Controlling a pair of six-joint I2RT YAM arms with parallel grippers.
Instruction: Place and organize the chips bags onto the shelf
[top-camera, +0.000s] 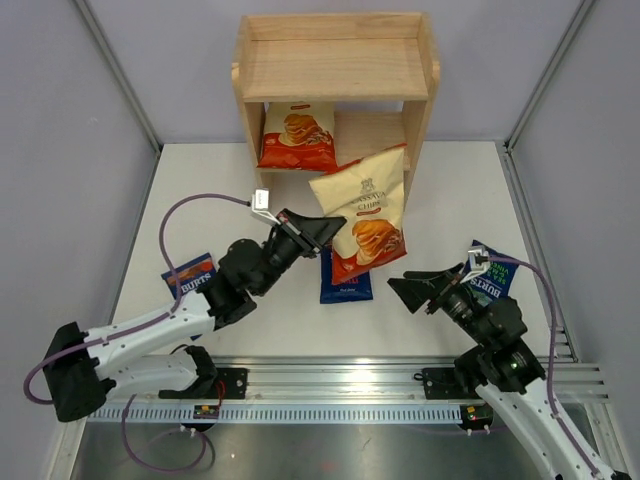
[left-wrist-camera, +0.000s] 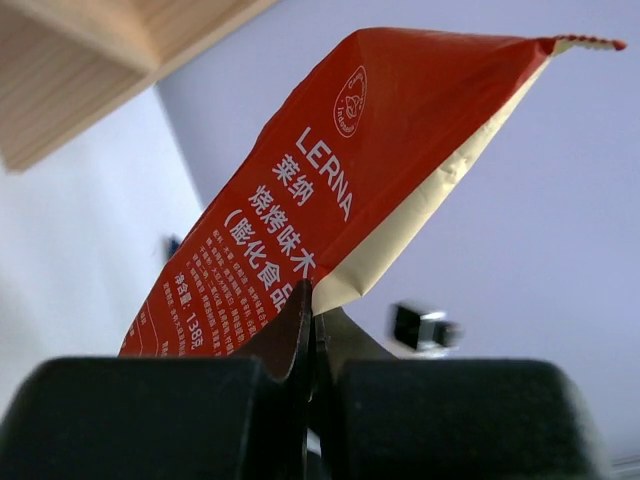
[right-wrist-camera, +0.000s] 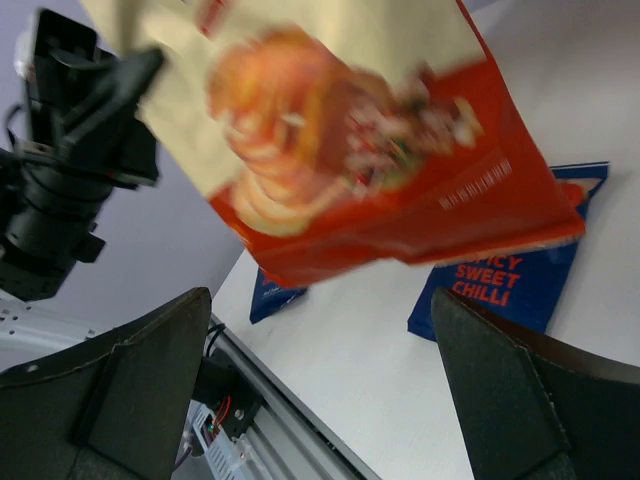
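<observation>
My gripper will fill the lower level's gap (top-camera: 368, 135) when it pushes in the held Cassava Chips bag (top-camera: 366, 213), because the gap is as wide as the bag standing on that level.
My left gripper (top-camera: 335, 232) is shut on the edge of a cream-and-red Cassava Chips bag (top-camera: 365, 210) and holds it in the air in front of the shelf's (top-camera: 335, 65) right side. In the left wrist view the bag's red back (left-wrist-camera: 280, 210) rises from my closed fingertips (left-wrist-camera: 300, 310). A second Cassava bag (top-camera: 297, 135) stands on the lower tier at the left. Three blue Burts bags lie on the table: one under the held bag (top-camera: 345, 285), one at the left (top-camera: 190, 272), one at the right (top-camera: 497, 275). My right gripper (top-camera: 410, 290) is open and empty, below the held bag (right-wrist-camera: 350, 150).
The shelf stands at the table's far edge, its top tier bare. Grey walls close in the left and right sides. An aluminium rail (top-camera: 340, 385) runs along the near edge. The right wrist view shows the "Spicy Sweet Chilli" bag (right-wrist-camera: 510, 270) and the left arm (right-wrist-camera: 70, 150).
</observation>
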